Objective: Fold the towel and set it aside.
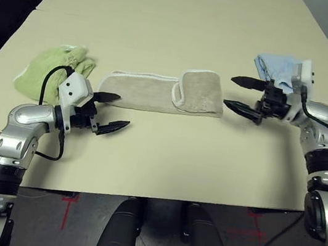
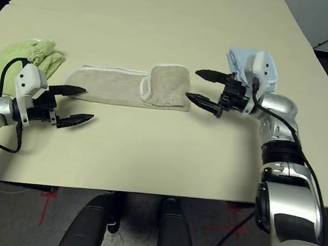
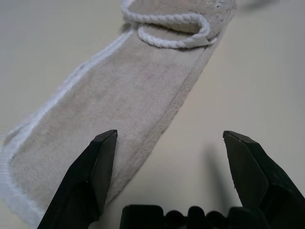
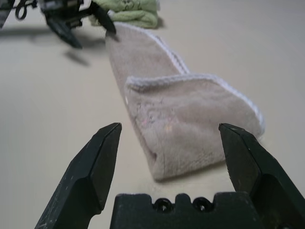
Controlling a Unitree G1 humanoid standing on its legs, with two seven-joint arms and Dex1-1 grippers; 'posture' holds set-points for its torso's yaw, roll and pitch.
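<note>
I can see my left gripper's fingers reach along the towel's near edge point(image 1: 134, 107) beyond the towel's unfolded end, so I should move my left gripper back, turn it and pinch that end's near corner point(image 3: 29, 217).
The beige towel point(image 1: 156, 93) with white edging lies flat across the middle of the table, its right end folded back over itself point(image 1: 201, 91). My left gripper point(image 1: 112, 112) stands open at the towel's left end, just off its near corner, holding nothing. Open as well, my right gripper point(image 1: 241, 95) faces the folded right end from a short gap away, empty. In the left wrist view the towel point(image 3: 119, 109) runs away between the fingers point(image 3: 97, 169). The right wrist view has the folded end point(image 4: 190, 129) straight ahead, with my left gripper point(image 4: 83, 28) beyond it.
A crumpled pale green cloth point(image 1: 51, 69) lies left of the towel, behind my left arm. A light blue cloth point(image 1: 275, 68) sits behind my right gripper. The cream table point(image 1: 187, 14) stretches bare toward the back; its front edge point(image 1: 158, 196) runs below both arms.
</note>
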